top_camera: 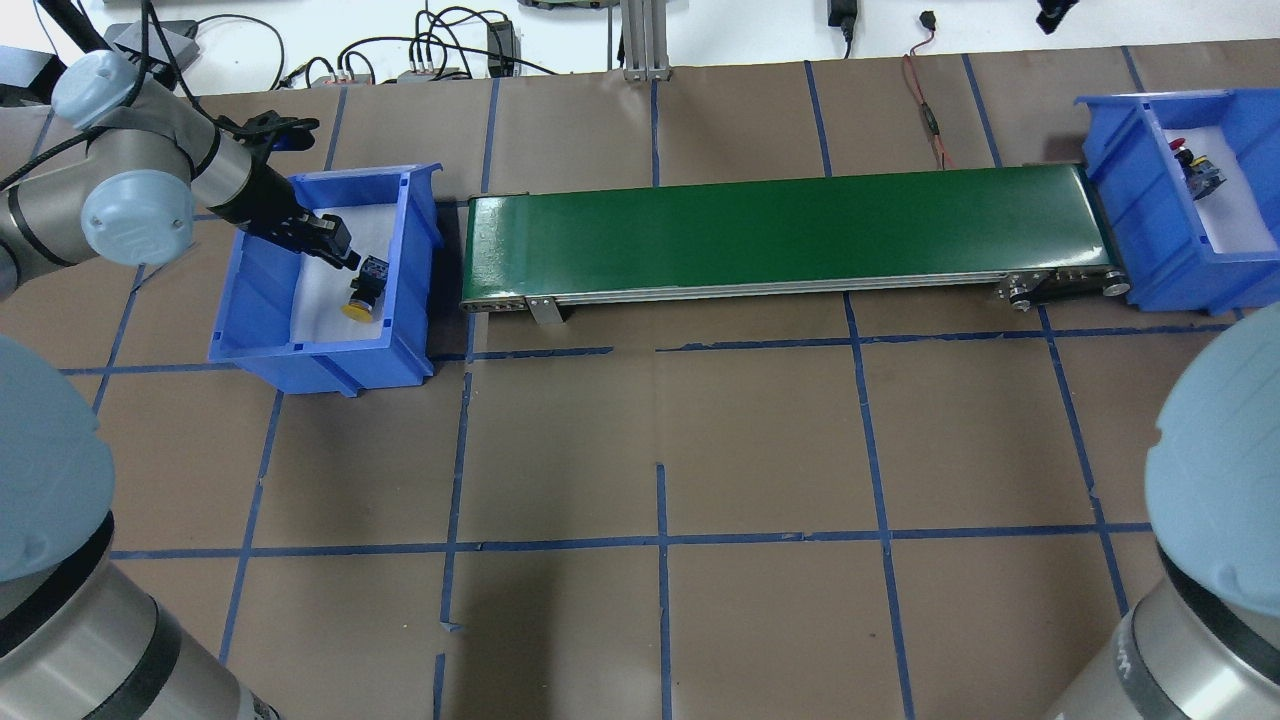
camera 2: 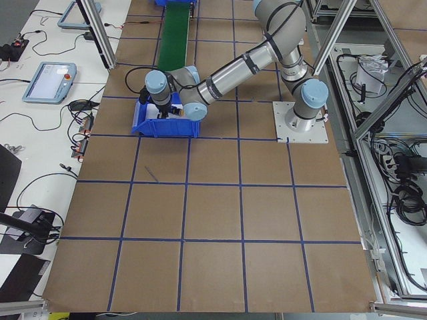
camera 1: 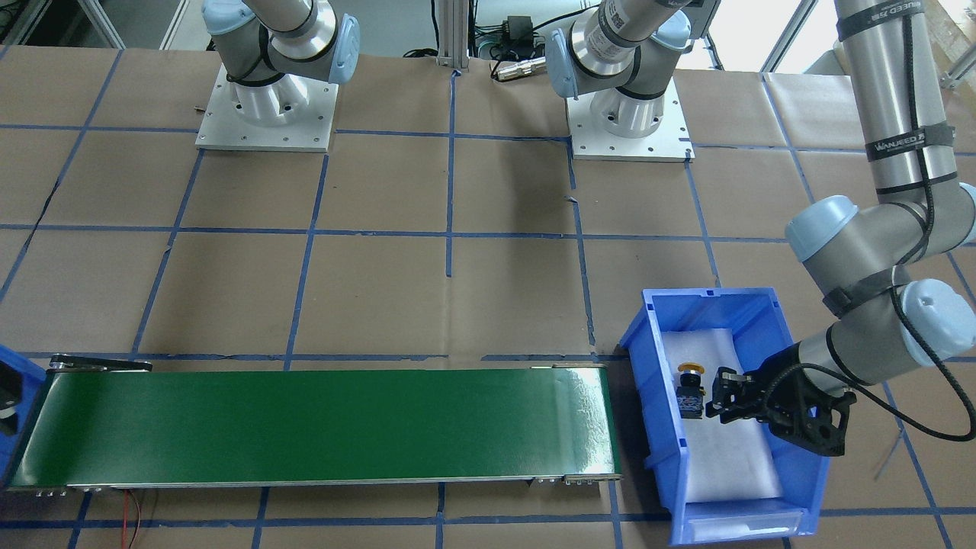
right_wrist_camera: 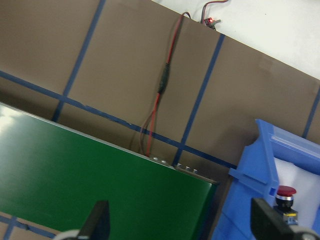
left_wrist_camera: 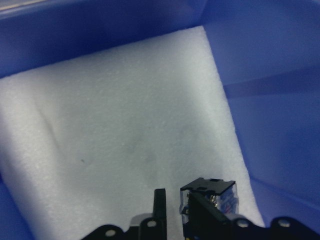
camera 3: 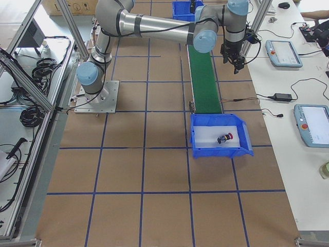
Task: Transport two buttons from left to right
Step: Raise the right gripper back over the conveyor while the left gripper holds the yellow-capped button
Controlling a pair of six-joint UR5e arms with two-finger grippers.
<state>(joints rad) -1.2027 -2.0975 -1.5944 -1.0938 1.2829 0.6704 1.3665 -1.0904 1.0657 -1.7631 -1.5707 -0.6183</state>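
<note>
The black body of the yellow button is next to my left gripper's narrow gap (left_wrist_camera: 173,217), so next I lift clear, open wide and bring both fingers down around the body (camera 1: 691,402).
The yellow button (camera 1: 690,396) lies on its side on white foam in the left blue bin (top_camera: 410,250). It also shows in the overhead view (top_camera: 365,290). My left gripper (camera 1: 713,394) reaches into this bin and is open, with its tips at the button's black body (left_wrist_camera: 210,192). A strip of foam shows between one finger (left_wrist_camera: 159,205) and the body. The red button (top_camera: 1195,165) lies in the right blue bin (top_camera: 1110,170); the right wrist view (right_wrist_camera: 286,192) shows it too. My right gripper (right_wrist_camera: 180,220) is open and empty, high above the belt's end beside that bin.
A green conveyor belt (top_camera: 790,230) runs between the two bins, with nothing on it. A red and black cable (right_wrist_camera: 160,90) lies on the brown paper behind the belt. Both arm bases (camera 1: 267,114) stand at the table's back edge.
</note>
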